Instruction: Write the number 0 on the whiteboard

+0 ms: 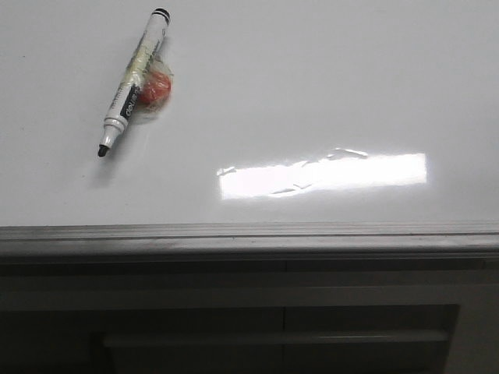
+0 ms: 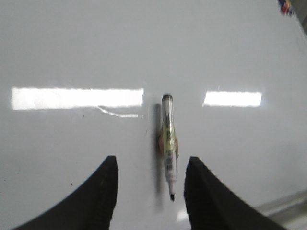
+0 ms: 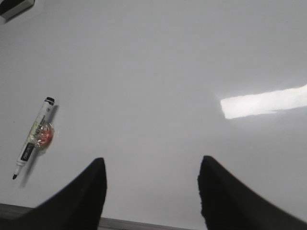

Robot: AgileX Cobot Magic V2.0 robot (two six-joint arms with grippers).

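The marker's white body [image 2: 170, 160] is in line with the open gap of my left gripper, so I keep going down until the fingers are on both sides of the marker's body [image 1: 123, 105] behind its black tip.
The whiteboard [image 1: 312, 86] is glossy white with a grey metal edge rail along its near side and a bright rectangular reflection. No drawn 0 shows on it. An uncapped black marker [image 1: 132, 82] with a white barrel, wrapped in clear tape with a red lump, lies at the board's left, tip toward the rail. In the left wrist view my left gripper [image 2: 150, 165] is open above the board with the marker [image 2: 168, 143] between its fingers, apart from both. My right gripper [image 3: 152, 165] is open and empty over bare board, the marker [image 3: 34, 136] off to one side.
The grey edge rail [image 1: 249, 234] runs along the board's near side, with a dark frame below it. A dark object [image 3: 14, 7] shows at a corner of the right wrist view, and a small coloured patch [image 2: 286, 7] at a corner of the left wrist view.
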